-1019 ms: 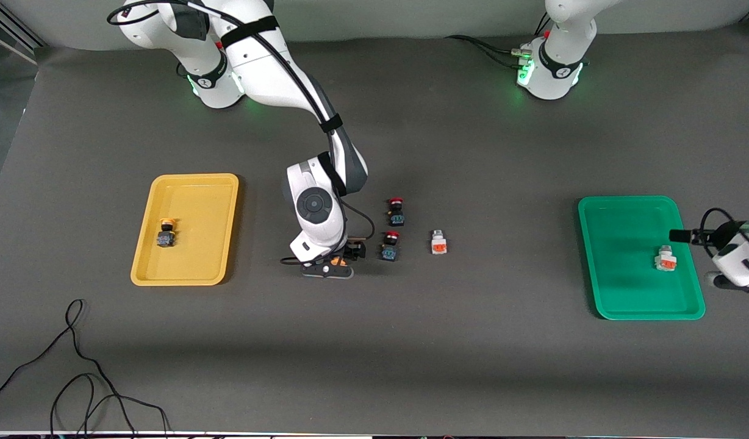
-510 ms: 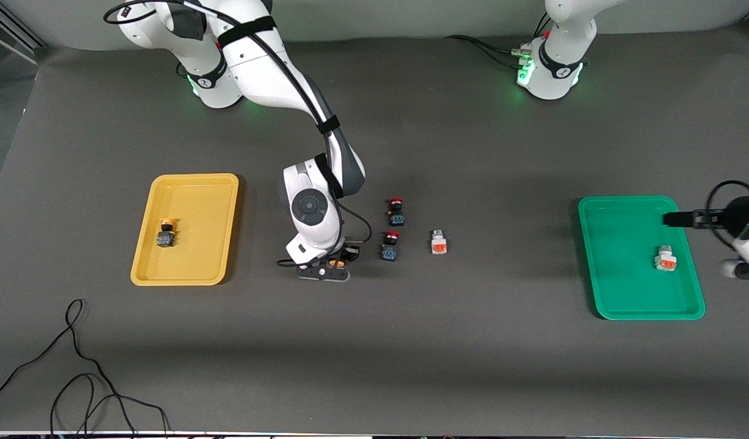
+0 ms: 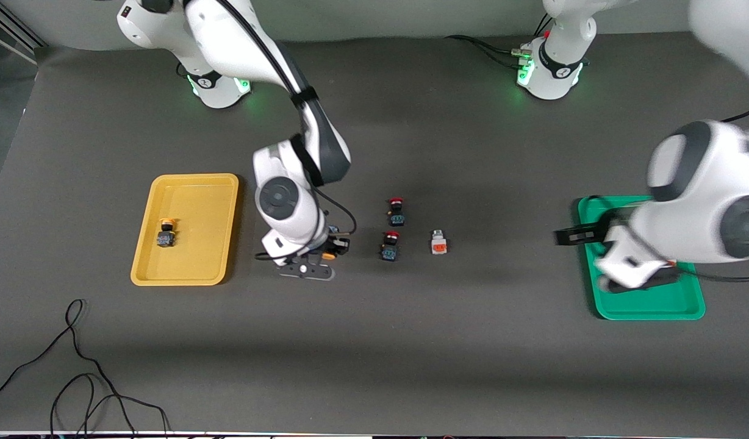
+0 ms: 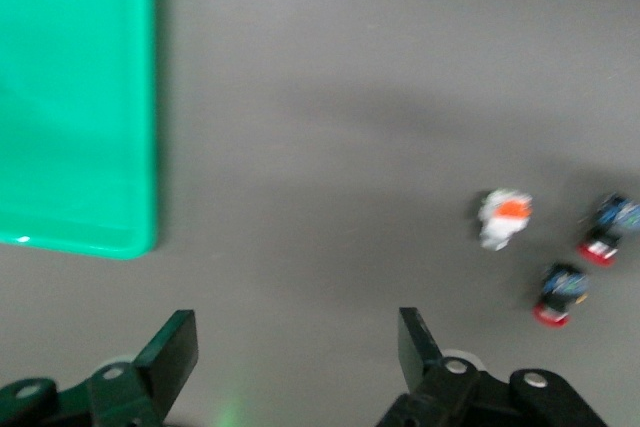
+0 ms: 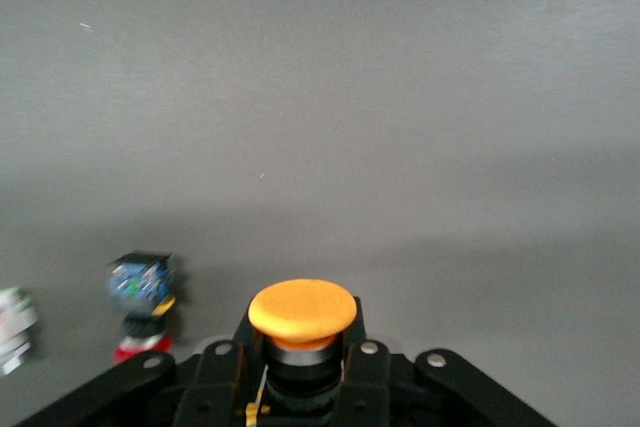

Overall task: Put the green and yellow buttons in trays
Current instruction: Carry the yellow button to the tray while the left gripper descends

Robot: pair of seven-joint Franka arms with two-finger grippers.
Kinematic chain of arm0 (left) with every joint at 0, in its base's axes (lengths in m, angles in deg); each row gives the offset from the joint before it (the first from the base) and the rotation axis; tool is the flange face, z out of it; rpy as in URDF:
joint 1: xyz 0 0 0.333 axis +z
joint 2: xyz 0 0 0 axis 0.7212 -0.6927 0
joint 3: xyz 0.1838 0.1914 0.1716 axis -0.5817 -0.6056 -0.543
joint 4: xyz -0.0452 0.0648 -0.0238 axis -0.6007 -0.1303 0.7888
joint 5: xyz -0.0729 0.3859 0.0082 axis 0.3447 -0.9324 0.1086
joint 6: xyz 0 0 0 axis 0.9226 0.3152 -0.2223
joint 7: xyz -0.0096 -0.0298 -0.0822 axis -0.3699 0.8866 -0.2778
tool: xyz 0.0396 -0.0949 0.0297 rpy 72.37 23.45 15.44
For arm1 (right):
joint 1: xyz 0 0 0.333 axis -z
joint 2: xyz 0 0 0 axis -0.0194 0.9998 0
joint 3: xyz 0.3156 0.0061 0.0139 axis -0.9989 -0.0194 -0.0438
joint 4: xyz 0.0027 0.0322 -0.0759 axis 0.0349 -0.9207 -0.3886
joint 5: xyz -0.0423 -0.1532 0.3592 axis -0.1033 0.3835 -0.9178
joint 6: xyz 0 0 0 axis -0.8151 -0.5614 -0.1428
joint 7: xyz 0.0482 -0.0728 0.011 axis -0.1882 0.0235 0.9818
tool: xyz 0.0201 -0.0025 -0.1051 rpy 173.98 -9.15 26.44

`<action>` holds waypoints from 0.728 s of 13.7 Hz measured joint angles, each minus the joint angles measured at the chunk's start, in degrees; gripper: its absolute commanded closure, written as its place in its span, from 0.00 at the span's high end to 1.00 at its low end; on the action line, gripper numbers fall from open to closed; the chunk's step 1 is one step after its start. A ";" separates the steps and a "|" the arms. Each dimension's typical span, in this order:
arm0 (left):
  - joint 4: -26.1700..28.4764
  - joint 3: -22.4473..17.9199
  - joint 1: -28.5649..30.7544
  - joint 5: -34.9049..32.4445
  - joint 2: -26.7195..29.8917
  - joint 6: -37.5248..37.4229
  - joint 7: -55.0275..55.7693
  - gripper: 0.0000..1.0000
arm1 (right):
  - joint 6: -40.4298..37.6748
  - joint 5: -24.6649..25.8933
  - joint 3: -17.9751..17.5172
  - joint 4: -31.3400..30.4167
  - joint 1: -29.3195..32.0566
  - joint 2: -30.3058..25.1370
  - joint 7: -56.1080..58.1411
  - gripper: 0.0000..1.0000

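My left gripper will have another silvery-white button hidden beside it over the green tray when I carry one in, because orange peeks out there.
My right gripper (image 3: 324, 253) is shut on a yellow-capped button (image 5: 302, 309), over bare table between the yellow tray (image 3: 185, 183) and the red-capped switches. Another yellow-capped button (image 3: 166, 232) lies in that tray. A silvery-white button with an orange block (image 3: 438, 242) (image 4: 502, 219) stands on the table beside the red switches. My left gripper (image 3: 588, 259) (image 4: 297, 347) hangs open and empty over the table at the edge of the green tray (image 3: 649, 308) (image 4: 75, 97). The left arm covers most of that tray.
Two red-capped black switches (image 3: 396, 211) (image 3: 390, 246) stand mid-table between the right gripper and the silvery-white button. A loose black cable (image 3: 75, 366) lies near the front edge at the right arm's end.
The right gripper closed on the yellow-capped button and lifted it off the table. The left arm swung from the green tray's outer side toward mid-table, now covering the tray.
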 measured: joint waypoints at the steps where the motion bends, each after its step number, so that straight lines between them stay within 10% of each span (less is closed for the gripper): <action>1: 0.19 0.00 -2.24 0.06 -1.61 2.61 2.66 0.91 | -2.49 0.04 1.16 0.06 0.04 -2.21 0.67 0.11; 10: 9.26 -0.87 -11.46 -1.67 -13.70 31.19 7.76 0.98 | -12.14 4.61 21.18 -10.63 0.47 -11.64 31.51 0.11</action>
